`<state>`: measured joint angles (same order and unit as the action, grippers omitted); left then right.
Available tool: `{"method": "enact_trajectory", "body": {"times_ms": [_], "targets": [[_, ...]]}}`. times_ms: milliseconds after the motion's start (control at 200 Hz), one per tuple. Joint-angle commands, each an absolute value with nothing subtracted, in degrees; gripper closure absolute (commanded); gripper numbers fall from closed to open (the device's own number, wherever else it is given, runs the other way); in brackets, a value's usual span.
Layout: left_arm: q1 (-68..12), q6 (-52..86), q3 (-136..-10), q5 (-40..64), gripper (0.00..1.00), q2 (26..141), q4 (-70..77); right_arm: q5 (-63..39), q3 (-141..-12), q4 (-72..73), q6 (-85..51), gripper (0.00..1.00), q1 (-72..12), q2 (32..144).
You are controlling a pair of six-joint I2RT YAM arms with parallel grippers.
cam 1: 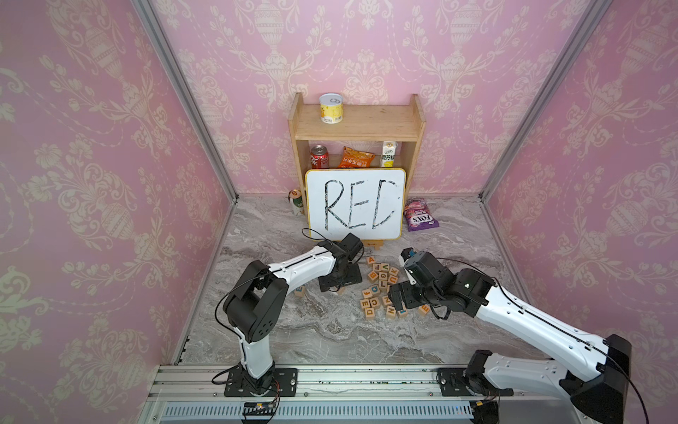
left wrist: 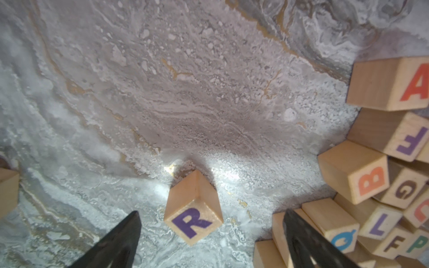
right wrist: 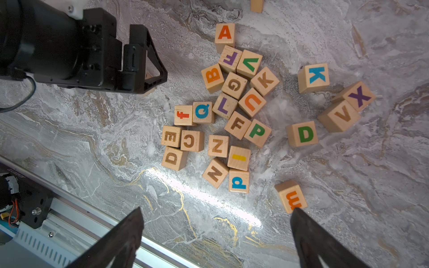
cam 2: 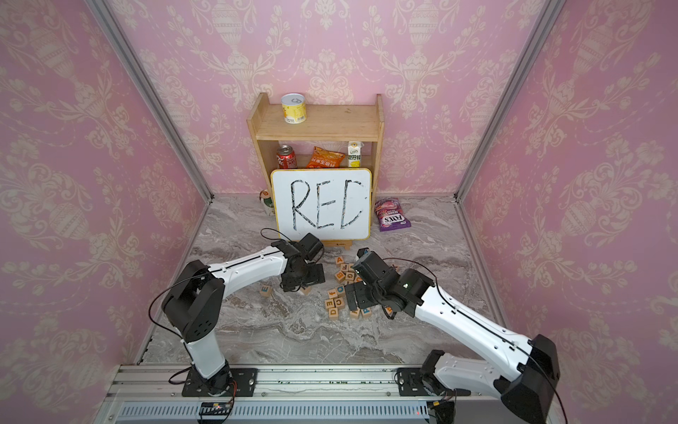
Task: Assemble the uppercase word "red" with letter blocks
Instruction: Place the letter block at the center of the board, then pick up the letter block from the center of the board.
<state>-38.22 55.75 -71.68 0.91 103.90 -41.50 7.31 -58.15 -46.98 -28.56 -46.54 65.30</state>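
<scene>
I should turn my left gripper and grab the purple R block by its flat sides (left wrist: 208,195), because the block stands with corners (left wrist: 219,218) toward that gripper's fingers.
A pale cube with a purple R (left wrist: 193,208) stands alone on the marble table, one corner turned toward the camera. My left gripper (left wrist: 211,215) hangs open just above it, one finger on either side and neither touching. To its left, a lone cube (cam 1: 299,291) shows a greenish E. The cube with a green D (right wrist: 303,134) lies at the edge of the loose pile of letter blocks (cam 1: 381,284). My right gripper (right wrist: 217,210) is open and empty over bare table at the pile's near side. One of its fingertips is close to a cube with an orange E (right wrist: 291,197).
A white yellow-rimmed board (cam 1: 356,203) with RED handwritten on it leans on a wooden shelf (cam 1: 357,124) of cans and snacks at the back. A purple candy bag (cam 1: 420,214) and a can (cam 1: 296,202) lie beside it. Pink walls close in three sides.
</scene>
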Motion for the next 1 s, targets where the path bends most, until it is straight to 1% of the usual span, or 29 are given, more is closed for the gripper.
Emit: {"method": "enact_trajectory", "body": {"times_ms": [0,85,180,360,425,505,736,931,996], "targets": [[-38.49,68.93,-69.7,2.51,0.08,102.0,-41.2,8.26,-56.96,-47.64,-29.35,0.0,-46.89,63.46],[-38.43,73.43,-68.24,2.52,0.11,101.34,-40.31,8.43,-56.71,-47.64,-29.44,0.0,-46.89,63.42],[-38.44,77.14,-67.35,2.65,0.17,100.87,-39.89,8.53,-56.52,-47.55,-29.53,0.0,-46.87,63.37],[-38.48,81.92,-66.21,2.7,0.33,100.46,-38.61,8.44,-56.34,-47.04,-29.62,0.0,-46.92,63.74],[-38.46,83.79,-65.37,2.81,0.36,100.46,-37.99,8.35,-56.41,-46.79,-29.53,0.0,-46.85,64.08],[-38.49,85.88,-64.24,3.01,0.37,100.37,-36.67,8.35,-56.62,-46.67,-29.37,0.0,-46.87,64.49],[-38.36,87.62,-62.9,2.19,0.45,100.54,-33.83,8.1,-56.87,-46.75,-29.09,0.0,-46.88,65.23],[-38.28,87.73,-62.0,1.59,0.62,100.54,-33.48,8.5,-56.19,-47.0,-29.27,0.0,-46.92,64.5],[-38.26,86.6,-62.09,1.13,0.64,100.45,-34.27,8.59,-55.99,-47.05,-29.44,0.0,-46.92,64.17]]}}
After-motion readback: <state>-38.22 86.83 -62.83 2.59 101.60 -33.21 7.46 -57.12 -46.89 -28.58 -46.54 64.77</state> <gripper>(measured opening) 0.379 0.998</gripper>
